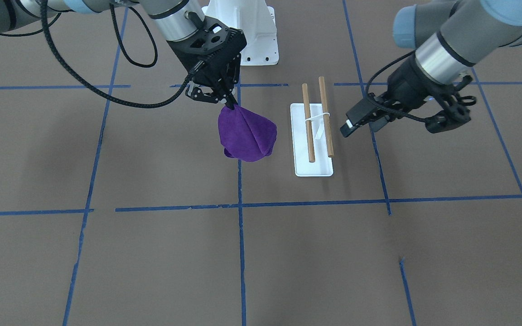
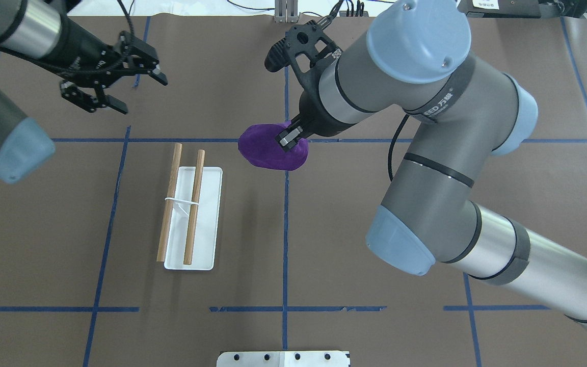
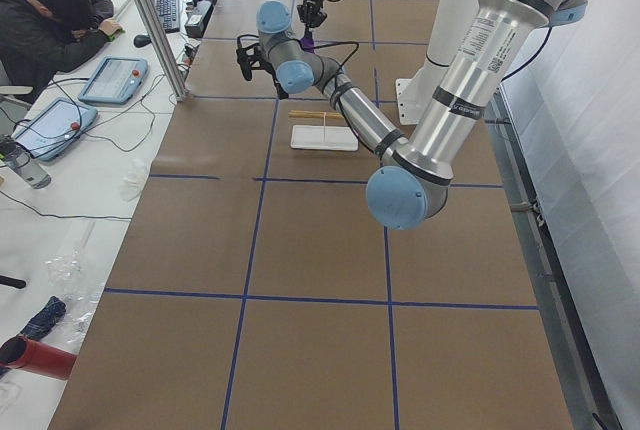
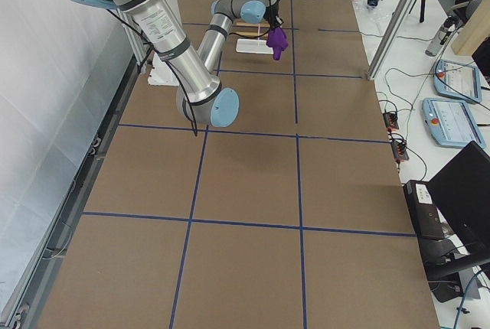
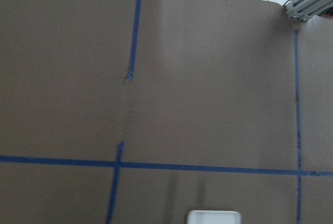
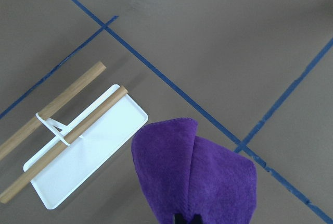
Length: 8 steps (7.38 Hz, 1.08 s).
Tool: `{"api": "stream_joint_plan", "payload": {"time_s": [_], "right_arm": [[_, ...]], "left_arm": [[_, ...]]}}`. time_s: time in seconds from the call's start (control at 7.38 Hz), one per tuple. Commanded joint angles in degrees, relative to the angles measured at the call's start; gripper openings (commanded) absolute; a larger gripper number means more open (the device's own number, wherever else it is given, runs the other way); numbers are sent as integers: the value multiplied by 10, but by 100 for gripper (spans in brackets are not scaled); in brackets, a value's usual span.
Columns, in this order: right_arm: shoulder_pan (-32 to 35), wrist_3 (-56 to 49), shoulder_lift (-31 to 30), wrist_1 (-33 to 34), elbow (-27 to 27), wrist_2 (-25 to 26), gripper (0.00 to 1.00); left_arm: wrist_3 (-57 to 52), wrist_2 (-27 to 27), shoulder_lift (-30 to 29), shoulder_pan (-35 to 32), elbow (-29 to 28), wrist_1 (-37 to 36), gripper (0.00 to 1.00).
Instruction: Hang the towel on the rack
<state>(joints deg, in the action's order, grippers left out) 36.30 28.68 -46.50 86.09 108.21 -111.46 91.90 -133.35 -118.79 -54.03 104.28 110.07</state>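
Observation:
My right gripper is holding the towel and the rack is nearer my left gripper, so I should pass the towel over before I drape it across the dowels.
A purple towel hangs bunched from my right gripper, which is shut on its top edge. It also shows in the overhead view and in the right wrist view. The rack has two wooden dowels on a white bracket over a white base plate. It stands beside the towel, apart from it, and also shows in the overhead view. My left gripper is open and empty, above the table on the rack's other side.
The white robot pedestal stands behind the towel. Blue tape lines cross the brown table. A metal plate lies at the robot-side edge. A person sits at a side bench with tablets.

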Motion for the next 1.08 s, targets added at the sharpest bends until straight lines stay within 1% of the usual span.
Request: {"api": "stream_joint_plan", "payload": {"time_s": [0.0, 0.14, 0.27, 0.41, 0.54, 0.68, 0.81, 0.95], "right_arm": [[-11, 1, 11, -2, 5, 13, 0], [-11, 1, 11, -2, 9, 13, 0], [-11, 2, 12, -2, 10, 13, 0], [-12, 6, 12, -4, 10, 13, 0], [-15, 6, 12, -7, 14, 13, 0], [-16, 7, 12, -7, 14, 13, 0], [-16, 6, 11, -7, 14, 13, 0], [-16, 6, 11, -7, 15, 13, 0]], "left_arm": [[161, 65, -33, 79, -29, 64, 98], [182, 68, -37, 90, -31, 65, 94], [186, 68, -37, 95, -31, 65, 93], [187, 68, -42, 101, -31, 65, 88], [208, 68, -44, 103, -31, 66, 74], [237, 69, -44, 103, -31, 89, 44], [242, 69, -43, 103, -30, 93, 3], [239, 69, -41, 103, -29, 93, 0]]}}
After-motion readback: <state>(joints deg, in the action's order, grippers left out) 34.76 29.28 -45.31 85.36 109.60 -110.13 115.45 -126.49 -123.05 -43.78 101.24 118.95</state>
